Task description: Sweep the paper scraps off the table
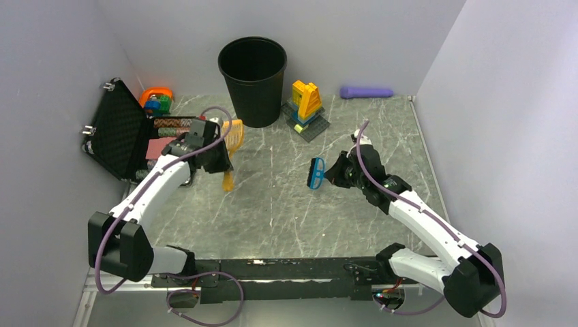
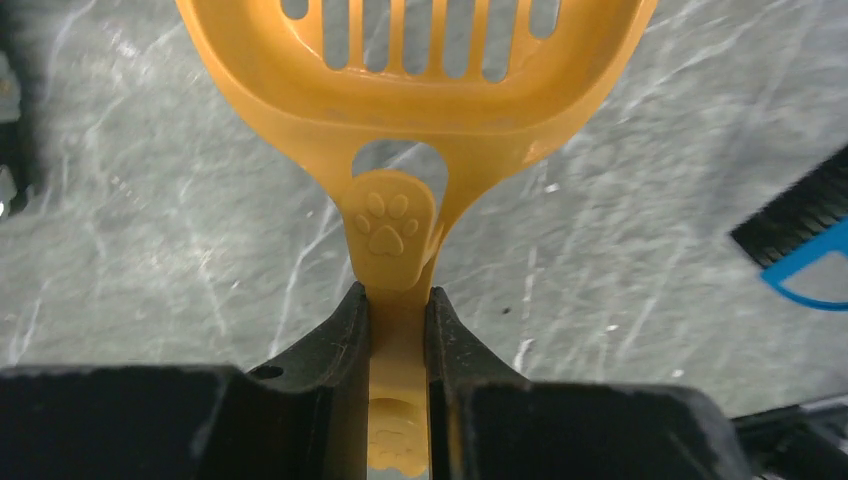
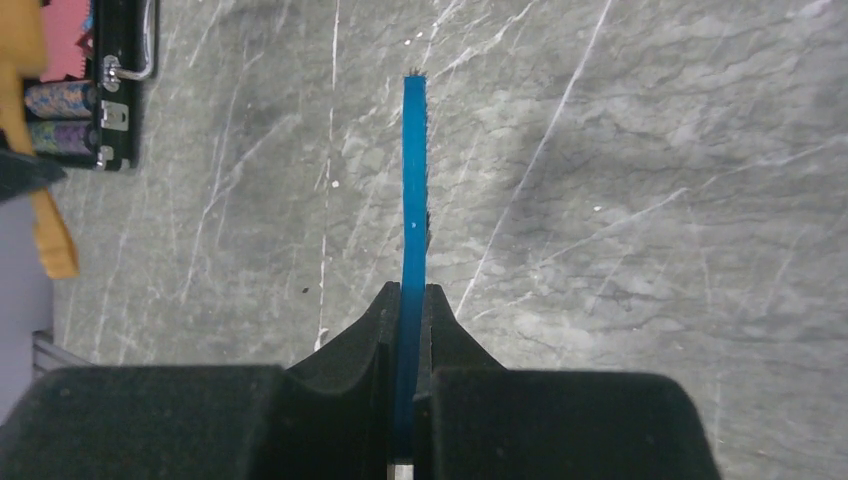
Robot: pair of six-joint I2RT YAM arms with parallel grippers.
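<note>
The blue brush (image 1: 315, 173) is above clear marble (image 1: 298, 178) and clear of the orange scoop. My right gripper should go on lowering the brush until it touches the marble, and then let go.
No paper scraps show on the grey marble table (image 1: 272, 204) in any view. My left gripper (image 1: 217, 155) is shut on the handle of an orange slotted scoop (image 1: 234, 136), held above the table's left part. In the left wrist view the scoop (image 2: 420, 110) points away from the fingers (image 2: 345, 330), and its handle carries a paw print. My right gripper (image 1: 335, 170) is shut on a small blue hand brush (image 1: 316, 172) right of the middle. In the right wrist view the brush (image 3: 414, 180) shows edge-on between the fingers (image 3: 440, 320). A corner of the brush (image 2: 800, 240) shows in the left wrist view.
A black bin (image 1: 253, 78) stands at the back centre. Stacked toy bricks (image 1: 307, 105) sit to its right, with a purple cylinder (image 1: 367, 91) by the back wall. An open black foam-lined case (image 1: 123, 136) holding rolls and a pink item lies at the left. Pale walls border the table.
</note>
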